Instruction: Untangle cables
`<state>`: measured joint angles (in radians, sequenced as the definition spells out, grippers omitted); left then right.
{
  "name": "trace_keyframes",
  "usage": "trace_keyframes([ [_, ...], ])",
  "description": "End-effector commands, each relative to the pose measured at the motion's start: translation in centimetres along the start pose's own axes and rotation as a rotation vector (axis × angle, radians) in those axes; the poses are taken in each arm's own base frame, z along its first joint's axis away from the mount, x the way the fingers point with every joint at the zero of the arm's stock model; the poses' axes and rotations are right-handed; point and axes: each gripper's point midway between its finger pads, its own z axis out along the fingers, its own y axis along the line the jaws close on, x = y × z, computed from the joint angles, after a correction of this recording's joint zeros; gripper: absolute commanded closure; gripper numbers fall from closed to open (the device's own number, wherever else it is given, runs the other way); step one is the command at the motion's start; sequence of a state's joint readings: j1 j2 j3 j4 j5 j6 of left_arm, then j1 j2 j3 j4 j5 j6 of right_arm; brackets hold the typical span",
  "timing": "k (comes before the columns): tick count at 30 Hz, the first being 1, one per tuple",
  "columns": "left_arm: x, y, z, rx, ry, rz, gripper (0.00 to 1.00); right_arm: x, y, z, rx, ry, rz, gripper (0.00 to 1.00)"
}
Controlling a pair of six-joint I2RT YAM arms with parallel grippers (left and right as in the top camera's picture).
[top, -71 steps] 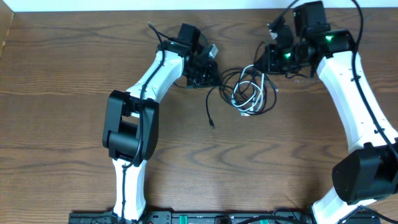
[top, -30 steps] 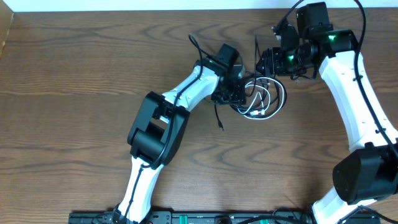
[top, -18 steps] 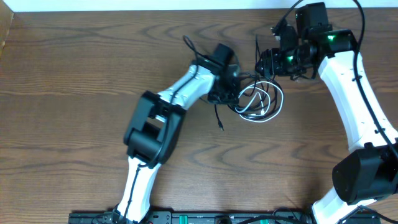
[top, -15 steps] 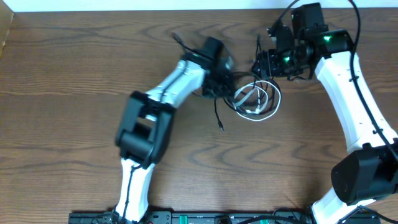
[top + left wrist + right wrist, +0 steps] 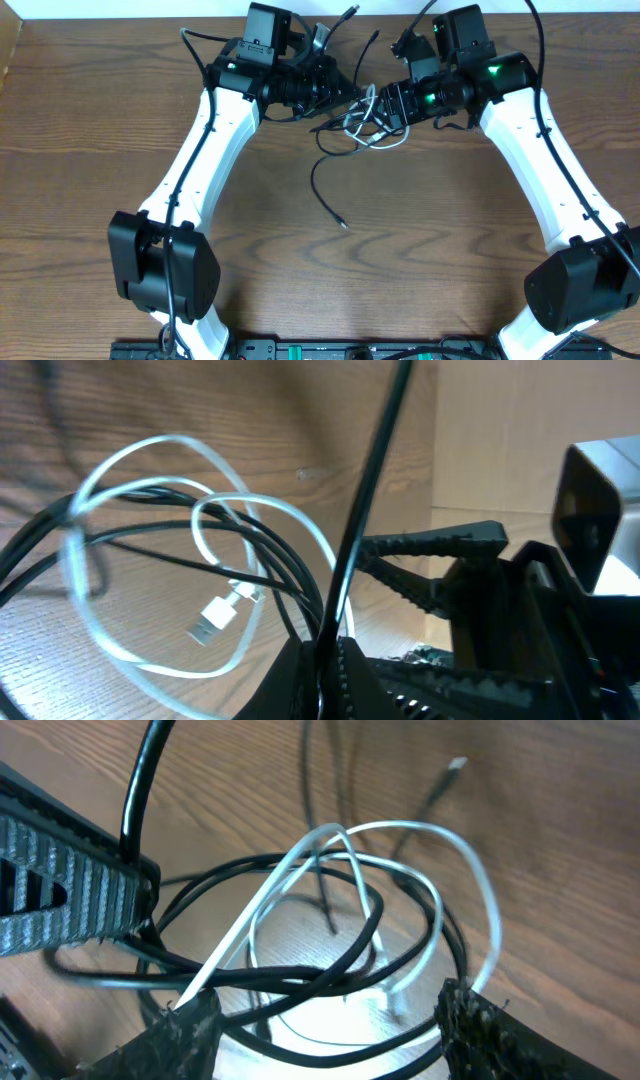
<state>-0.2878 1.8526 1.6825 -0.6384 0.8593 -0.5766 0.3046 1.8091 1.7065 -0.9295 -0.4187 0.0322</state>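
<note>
The black and white cable loops (image 5: 372, 124) are hanging in a bunch between my grippers. Next, my left gripper lets go of the black cable (image 5: 367, 490) and leaves the tangle lying flat before pulling a strand of cable.
The cables (image 5: 366, 124) form a tangle of black loops and one white loop, hanging between my two grippers at the far middle of the table. My left gripper (image 5: 337, 97) is shut on a black cable (image 5: 362, 510) that rises steeply from its jaws. The white cable (image 5: 150, 565) loops below, its plug (image 5: 209, 622) hanging free. My right gripper (image 5: 330, 1032) is open, its fingers (image 5: 186, 1032) wide apart with black and white strands (image 5: 330, 910) lying between them. One loose black end (image 5: 342, 223) trails towards the table's middle.
The wooden table (image 5: 100, 140) ends at a pale wall along the far edge (image 5: 150, 10). The arms' own thick black wires (image 5: 540, 40) arch above both wrists. The arm bases stand at the near edge (image 5: 300, 350).
My left gripper has shut on a black cable and swung up towards the far edge, dragging the tangle left and away. The right gripper has opened wider and followed the tangle.
</note>
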Motion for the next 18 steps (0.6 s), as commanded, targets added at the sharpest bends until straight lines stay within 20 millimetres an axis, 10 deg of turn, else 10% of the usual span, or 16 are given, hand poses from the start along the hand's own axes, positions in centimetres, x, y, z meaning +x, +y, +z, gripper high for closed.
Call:
trace_keyframes([
  [1, -0.1, -2.3, -1.6, 0.054, -0.017, 0.010, 0.93, -0.4, 1.7, -0.2, -0.075, -0.018, -0.047, 0.32],
  [18, -2.8, 1.3, -2.0, -0.144, -0.185, -0.084, 0.93, -0.7, 1.6, 0.1, -0.043, -0.025, 0.134, 0.43],
])
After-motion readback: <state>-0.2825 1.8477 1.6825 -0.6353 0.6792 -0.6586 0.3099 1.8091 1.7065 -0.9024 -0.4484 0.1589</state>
